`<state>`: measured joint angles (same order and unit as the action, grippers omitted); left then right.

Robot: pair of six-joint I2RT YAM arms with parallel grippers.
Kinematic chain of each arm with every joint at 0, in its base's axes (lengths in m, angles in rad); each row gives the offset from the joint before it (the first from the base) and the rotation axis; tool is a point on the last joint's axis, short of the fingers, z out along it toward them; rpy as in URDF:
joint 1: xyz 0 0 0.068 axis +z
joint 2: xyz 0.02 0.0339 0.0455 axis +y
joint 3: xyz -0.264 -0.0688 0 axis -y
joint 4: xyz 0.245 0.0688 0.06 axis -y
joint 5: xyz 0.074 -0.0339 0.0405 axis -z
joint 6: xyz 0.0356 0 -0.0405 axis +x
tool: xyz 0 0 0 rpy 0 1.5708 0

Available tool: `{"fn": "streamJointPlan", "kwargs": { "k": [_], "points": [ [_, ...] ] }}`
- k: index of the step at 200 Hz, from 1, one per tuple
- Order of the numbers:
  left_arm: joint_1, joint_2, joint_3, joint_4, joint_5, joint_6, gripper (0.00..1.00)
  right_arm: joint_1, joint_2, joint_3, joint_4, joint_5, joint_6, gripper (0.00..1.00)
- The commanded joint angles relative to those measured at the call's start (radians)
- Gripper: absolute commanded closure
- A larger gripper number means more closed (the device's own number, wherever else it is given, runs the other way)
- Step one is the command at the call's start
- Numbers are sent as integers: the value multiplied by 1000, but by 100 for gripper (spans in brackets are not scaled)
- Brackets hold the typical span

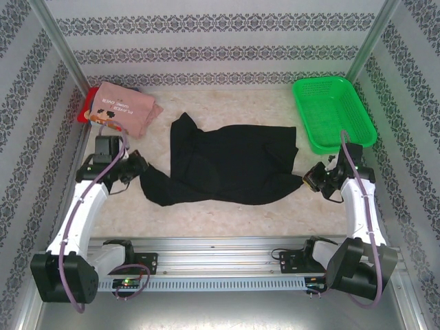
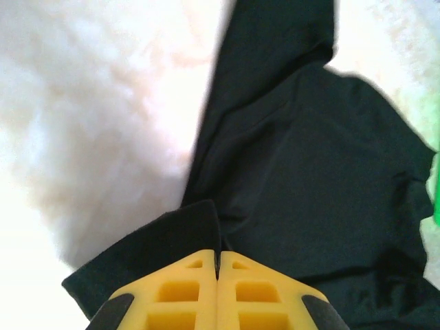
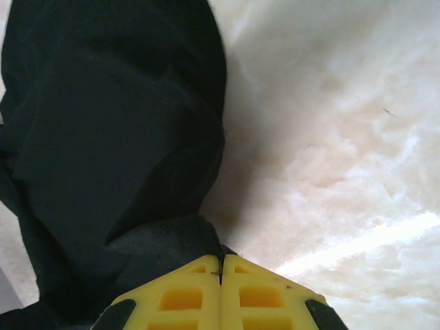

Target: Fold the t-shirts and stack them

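The black t-shirt's corner in the robot's left gripper sticks out past the t-shirt's side in a kink, so the robot should pull the corner toward the metal bar.
A plain black t-shirt lies spread and rumpled across the middle of the table. My left gripper is shut on the shirt's near-left corner; in the left wrist view black cloth is pinched between the yellow fingers. My right gripper is shut on the shirt's right corner, and the right wrist view has the black fabric running out from the closed jaws. A pink t-shirt with white lettering lies folded at the far left on top of a red one.
A green mesh basket stands at the far right. Patterned walls enclose the table on three sides. The metal rail with the arm bases runs along the near edge.
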<state>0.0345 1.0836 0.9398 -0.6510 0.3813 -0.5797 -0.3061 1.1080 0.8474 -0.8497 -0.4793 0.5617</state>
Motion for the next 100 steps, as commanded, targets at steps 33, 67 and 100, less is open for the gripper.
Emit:
{"fn": "streamJointPlan", "kwargs": {
  "k": [33,67,100],
  "points": [
    [-24,284,453,88,6,219,100,-8,155,210,154,-104,91,100],
    [-59,522,942,19,-12,377,100,-7,272,471,162,-126,111,100],
    [-105,502,1022,6,-28,475,100,-13,265,550,152,-131,116,100]
  ]
}}
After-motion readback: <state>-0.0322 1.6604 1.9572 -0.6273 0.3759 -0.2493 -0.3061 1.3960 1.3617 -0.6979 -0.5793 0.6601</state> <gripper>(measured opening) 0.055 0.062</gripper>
